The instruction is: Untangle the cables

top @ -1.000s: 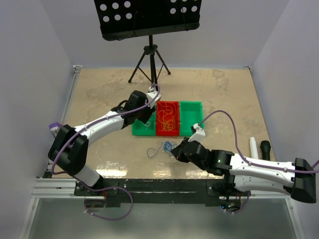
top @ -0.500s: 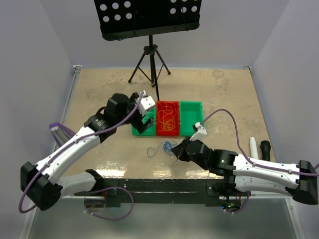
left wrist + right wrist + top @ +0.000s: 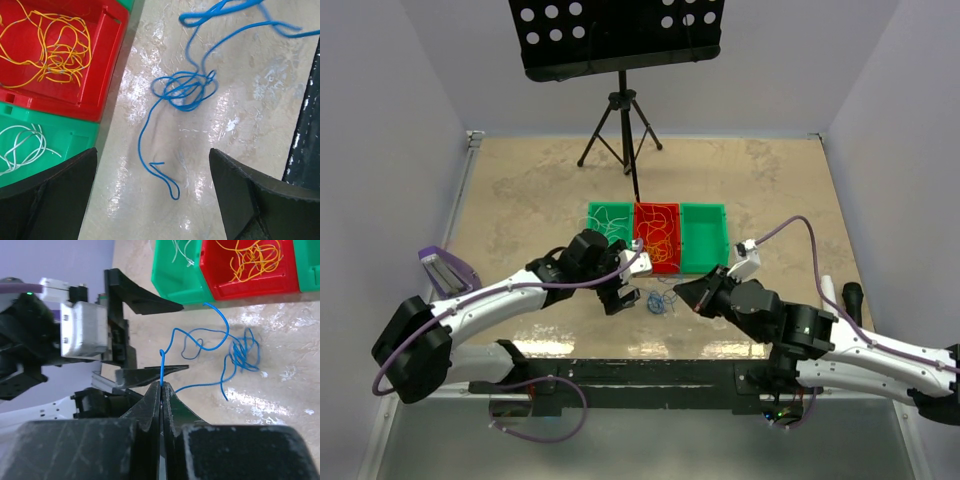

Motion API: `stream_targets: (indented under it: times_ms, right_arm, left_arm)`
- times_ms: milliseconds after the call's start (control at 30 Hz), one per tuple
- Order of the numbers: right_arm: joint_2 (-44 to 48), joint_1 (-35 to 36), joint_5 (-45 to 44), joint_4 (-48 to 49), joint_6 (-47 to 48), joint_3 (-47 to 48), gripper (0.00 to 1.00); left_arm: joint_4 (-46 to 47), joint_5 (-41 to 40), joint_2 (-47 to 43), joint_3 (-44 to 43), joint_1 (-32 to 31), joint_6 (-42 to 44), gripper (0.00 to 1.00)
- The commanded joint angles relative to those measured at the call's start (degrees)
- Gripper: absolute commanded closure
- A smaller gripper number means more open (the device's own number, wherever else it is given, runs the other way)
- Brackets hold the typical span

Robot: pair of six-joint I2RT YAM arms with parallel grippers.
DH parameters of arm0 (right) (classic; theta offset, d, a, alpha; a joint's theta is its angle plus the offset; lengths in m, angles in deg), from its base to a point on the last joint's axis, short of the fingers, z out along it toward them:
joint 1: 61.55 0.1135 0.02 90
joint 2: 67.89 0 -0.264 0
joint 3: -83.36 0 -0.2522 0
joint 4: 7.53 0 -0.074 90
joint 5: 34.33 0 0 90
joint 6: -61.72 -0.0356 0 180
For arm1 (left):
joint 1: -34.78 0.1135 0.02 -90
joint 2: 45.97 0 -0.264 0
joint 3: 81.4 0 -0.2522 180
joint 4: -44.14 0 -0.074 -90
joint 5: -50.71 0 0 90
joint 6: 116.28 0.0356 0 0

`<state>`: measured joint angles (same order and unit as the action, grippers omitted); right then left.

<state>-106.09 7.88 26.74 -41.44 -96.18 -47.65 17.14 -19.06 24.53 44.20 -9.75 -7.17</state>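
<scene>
The piece of blue cable in the robot's right gripper runs loosely into the tangle [image 3: 244,351], so the right gripper should pull the cable up and free before lowering it into the empty green bin [image 3: 704,240].
A small tangle of blue cables [image 3: 658,300] [image 3: 185,90] [image 3: 243,352] lies on the table in front of the bins. My right gripper [image 3: 682,293] [image 3: 162,385] is shut on one blue strand, whose end sticks up from the jaws. My left gripper [image 3: 620,295] [image 3: 152,152] is open just left of the tangle, with a loose blue cable end lying on the table between its fingers. Yellow-orange cables [image 3: 657,235] [image 3: 50,50] fill the red bin [image 3: 220,287]. White cables [image 3: 610,218] [image 3: 22,145] lie in the left green bin [image 3: 170,285].
A second green bin [image 3: 704,238] stands to the right of the red one. A music stand's tripod [image 3: 620,120] is at the back of the table. A white cylinder [image 3: 828,292] and a black one [image 3: 852,297] lie at the right edge.
My left arm has swung from the bins down to the near table beside the blue tangle, and its jaws have opened. My right gripper has drawn back slightly to the right, still shut.
</scene>
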Motion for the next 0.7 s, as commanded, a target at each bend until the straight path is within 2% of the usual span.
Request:
stream_targets:
  times_ms: [0,200,400,600,667]
  right_arm:
    - [0.67,0.27,-0.08,-1.13,-0.22,-0.86,1.00]
    - [-0.83,0.27,0.36,-0.52,0.66,-1.29,1.00]
    - [-0.83,0.27,0.89,-0.25,0.84,-1.47,1.00]
    - [1.80,0.36,0.28,-1.39,0.22,-1.38,1.00]
    - [2.94,0.27,0.36,-1.57,0.05,-1.47,1.00]
  left_arm:
    - [9.62,-0.19,0.60,1.96,-0.11,-0.30,0.02]
    - [10.60,-3.09,0.87,3.64,-0.11,-0.22,0.02]
    - [11.74,-0.19,2.53,4.26,-0.29,0.84,0.03]
    - [12.27,1.13,4.03,5.22,-0.82,1.89,0.09]
    - [14.46,1.57,4.47,5.40,-1.26,2.24,0.14]
